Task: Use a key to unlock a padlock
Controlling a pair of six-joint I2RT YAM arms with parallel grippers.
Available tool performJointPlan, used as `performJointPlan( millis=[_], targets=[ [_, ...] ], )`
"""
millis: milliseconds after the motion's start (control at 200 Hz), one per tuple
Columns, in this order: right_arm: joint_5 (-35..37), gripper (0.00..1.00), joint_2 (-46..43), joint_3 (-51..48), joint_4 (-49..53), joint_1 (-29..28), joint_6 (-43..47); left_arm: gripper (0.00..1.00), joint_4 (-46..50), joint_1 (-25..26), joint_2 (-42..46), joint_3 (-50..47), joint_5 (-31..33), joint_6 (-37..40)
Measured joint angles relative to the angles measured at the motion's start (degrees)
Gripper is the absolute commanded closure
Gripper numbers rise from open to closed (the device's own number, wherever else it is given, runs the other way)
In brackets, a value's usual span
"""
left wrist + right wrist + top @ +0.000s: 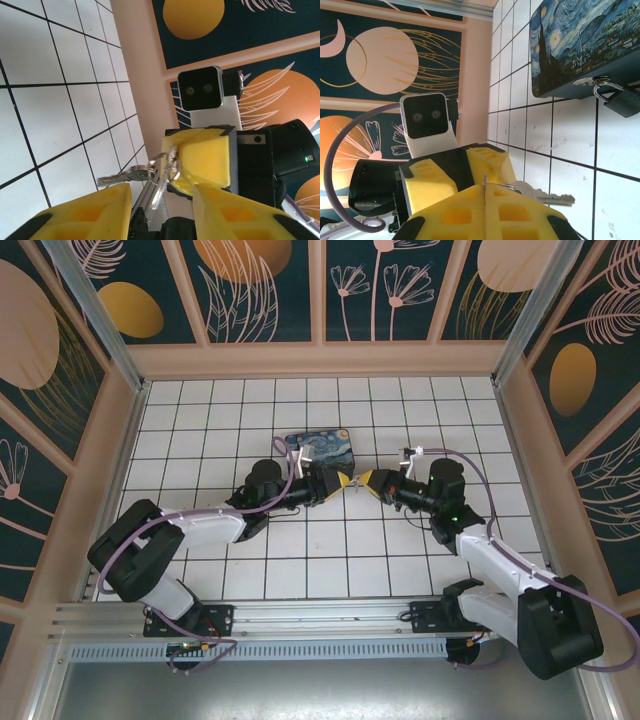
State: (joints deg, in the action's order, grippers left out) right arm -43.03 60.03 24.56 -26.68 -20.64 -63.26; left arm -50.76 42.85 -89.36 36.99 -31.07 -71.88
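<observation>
The grey key [547, 197] sticks out across the fingers of the robot's right gripper, so the left gripper should hold the hanging keys [164, 175] while the right gripper takes hold of one key again, pointing ahead.
The two grippers meet tip to tip above the middle of the table. My right gripper [366, 481] [485, 192] is shut on a key ring, and a grey key [547, 196] sticks out sideways past its yellow pads. In the left wrist view two keys hang from that ring [169, 165]: one key [122, 176] points left, the other [161, 189] points down. My left gripper [341, 483] [160, 212] is open, its yellow fingers [80, 215] standing either side of the hanging keys without touching them. The dark padlock [621, 102] hangs from the hasp of the painted tin [580, 45].
The Starry Night tin [318, 446] lies on the white tiled floor just behind the left gripper. Wooden walls with patterned panels [320, 290] enclose the table on three sides. The metal rail [300, 625] with both arm bases runs along the near edge.
</observation>
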Motion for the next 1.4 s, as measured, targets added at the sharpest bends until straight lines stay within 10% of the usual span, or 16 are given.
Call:
performJointPlan(
  millis=[325, 831, 966, 1116, 1396],
  targets=[
    [-1.0, 0.97, 0.9, 0.0, -3.0, -1.1, -0.2, 0.59, -3.7, 0.0, 0.0, 0.0, -0.7, -2.0],
    [-1.0, 0.95, 1.3, 0.0, -4.8, -1.2, -0.1, 1.00, -6.0, -0.1, -1.2, -0.2, -1.5, -3.6],
    [-1.2, 0.76, 1.0, -0.2, -4.6, -1.3, 0.0, 1.00, -5.2, -0.1, -1.0, -0.1, -1.7, -2.5],
    [-1.4, 0.59, -2.8, -0.2, 3.9, -1.0, 5.3, 1.00, 2.7, -0.1, -0.2, 1.6, -3.6, 4.1],
    [-0.7, 0.63, -5.7, 4.3, 18.4, 1.3, 17.7, 1.00, 24.5, -0.1, 2.6, 10.5, -7.5, 21.9]
  ],
)
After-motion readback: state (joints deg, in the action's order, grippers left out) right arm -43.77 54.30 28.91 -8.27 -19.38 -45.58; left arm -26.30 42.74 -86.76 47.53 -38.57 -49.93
